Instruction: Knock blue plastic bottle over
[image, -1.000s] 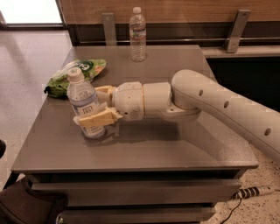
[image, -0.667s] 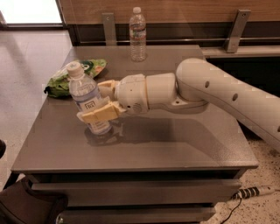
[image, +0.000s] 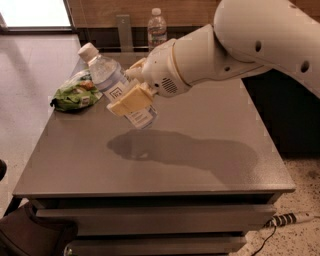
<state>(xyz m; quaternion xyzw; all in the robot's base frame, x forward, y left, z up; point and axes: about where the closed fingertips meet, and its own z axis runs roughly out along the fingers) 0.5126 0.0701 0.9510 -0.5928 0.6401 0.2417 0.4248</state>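
Note:
Next, my gripper tips the bottle's white cap further down and lays the bottle flat onto the grey table (image: 100, 153), as the plastic bottle (image: 111, 81) hangs only half tilted.
The clear plastic bottle (image: 114, 84) has a white cap and a white-and-blue label with a small dark square logo. It is lifted off the grey table (image: 200, 155) and tilted, cap up and to the left. My gripper (image: 131, 88) is shut on the bottle's middle, its cream fingers (image: 129, 101) on both sides of the label. The white arm reaches in from the upper right. The bottle's shadow lies on the tabletop below it.
A green snack bag (image: 75, 93) lies at the table's left side. A slimmer clear bottle (image: 156, 27) stands upright at the table's far edge. A power strip (image: 292, 218) lies on the floor at the lower right. A dark bag (image: 30, 235) sits at the lower left.
The gripper has lifted the bottle off the table and tilted it, cap leaning left. The arm has come up and closer to the camera.

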